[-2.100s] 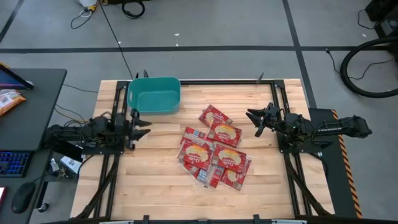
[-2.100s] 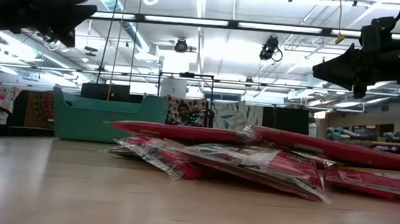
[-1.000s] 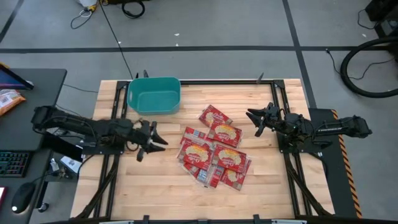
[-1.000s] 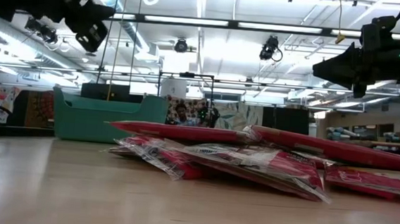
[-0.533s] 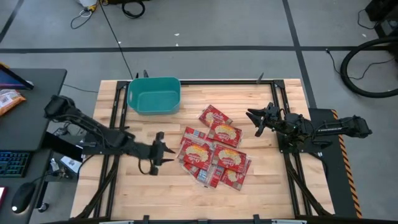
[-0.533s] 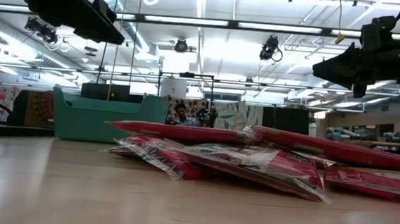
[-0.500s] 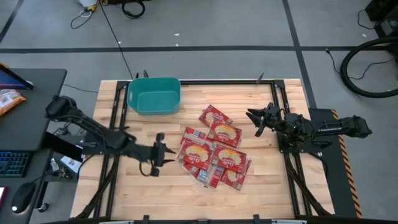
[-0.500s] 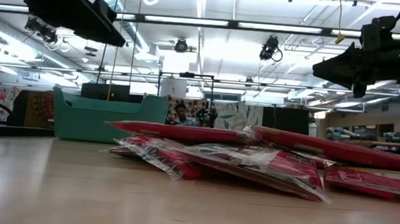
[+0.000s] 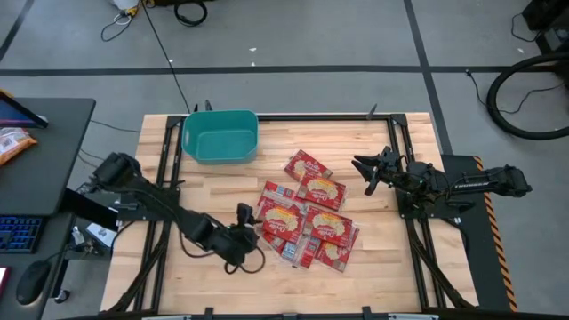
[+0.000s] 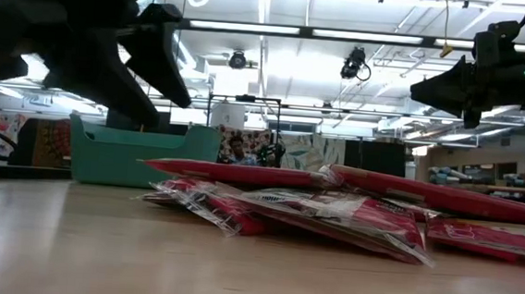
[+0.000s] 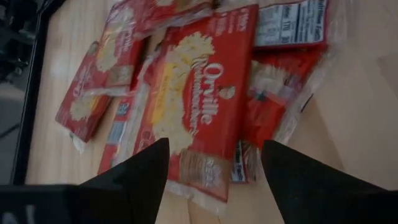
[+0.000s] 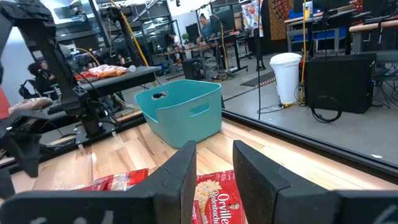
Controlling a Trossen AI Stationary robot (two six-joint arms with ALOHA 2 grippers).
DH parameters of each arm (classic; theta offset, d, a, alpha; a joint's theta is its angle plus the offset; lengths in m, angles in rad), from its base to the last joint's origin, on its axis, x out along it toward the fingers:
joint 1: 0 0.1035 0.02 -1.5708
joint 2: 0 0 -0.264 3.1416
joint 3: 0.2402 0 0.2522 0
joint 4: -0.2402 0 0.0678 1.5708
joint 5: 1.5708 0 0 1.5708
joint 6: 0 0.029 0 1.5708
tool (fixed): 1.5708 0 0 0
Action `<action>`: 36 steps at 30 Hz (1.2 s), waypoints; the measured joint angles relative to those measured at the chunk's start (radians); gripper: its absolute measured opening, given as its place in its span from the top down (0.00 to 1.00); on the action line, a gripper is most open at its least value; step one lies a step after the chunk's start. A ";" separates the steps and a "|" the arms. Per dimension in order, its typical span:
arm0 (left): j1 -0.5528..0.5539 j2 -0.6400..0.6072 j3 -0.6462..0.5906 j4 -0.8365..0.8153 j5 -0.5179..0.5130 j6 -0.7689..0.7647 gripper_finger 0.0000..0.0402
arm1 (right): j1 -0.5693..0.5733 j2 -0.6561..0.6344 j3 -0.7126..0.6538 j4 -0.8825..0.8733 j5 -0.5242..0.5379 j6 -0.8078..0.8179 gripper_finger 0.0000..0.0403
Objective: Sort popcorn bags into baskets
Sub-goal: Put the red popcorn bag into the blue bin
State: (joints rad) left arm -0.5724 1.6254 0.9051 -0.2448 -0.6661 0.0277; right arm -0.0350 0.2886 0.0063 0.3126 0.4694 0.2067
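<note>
A printed label panel (image 11: 119,121) shows next to the face-up popcorn bag (image 9: 281,221), so I expect face-down bags to stay behind when I pick it up.
Several red popcorn bags (image 9: 307,218) lie flat in an overlapping pile at the table's middle, also seen in the low view (image 10: 332,207). My left gripper (image 9: 250,229) is open and hangs above the pile's left edge, tipped downward. In its wrist view its fingers (image 11: 214,168) stand either side of a face-up bag (image 11: 199,112) without touching it. The empty teal basket (image 9: 220,136) rests on its base at the far left of the table. My right gripper (image 9: 364,173) waits open, raised, to the right of the pile.
A black frame (image 9: 391,142) runs along the table's edges. A dark side table (image 9: 44,133) to the left carries an orange packet (image 9: 13,142). Bare wood lies between basket and pile (image 9: 231,182) and along the near edge (image 9: 267,284).
My left arm has swung out from the table's left side toward the pile, travelling right and toward the near edge, and its gripper has tipped down over the pile's left edge. The bags and my right arm have stayed where they were.
</note>
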 joint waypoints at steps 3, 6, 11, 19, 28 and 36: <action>-0.004 0.057 0.037 -0.007 -0.009 0.061 0.35 | 0.000 0.000 0.000 0.000 0.000 0.000 0.73; -0.005 0.108 0.059 -0.008 -0.028 0.089 0.35 | 0.000 0.000 0.000 0.000 0.000 0.000 0.73; -0.001 0.166 0.064 -0.021 -0.127 0.101 0.35 | 0.000 0.000 0.000 0.000 0.000 0.000 0.73; 0.020 0.189 0.064 -0.075 -0.139 0.090 0.35 | 0.000 0.000 0.000 0.000 0.000 0.000 0.73; 0.077 0.233 0.063 -0.065 -0.133 0.119 0.42 | 0.000 0.000 0.000 0.007 0.000 0.000 0.73; 0.105 0.232 0.064 -0.042 -0.148 0.129 0.76 | 0.000 0.000 0.000 0.008 0.000 0.000 0.73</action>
State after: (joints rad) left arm -0.4674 1.8572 0.9694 -0.2871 -0.8141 0.1570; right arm -0.0349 0.2890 0.0063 0.3206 0.4694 0.2066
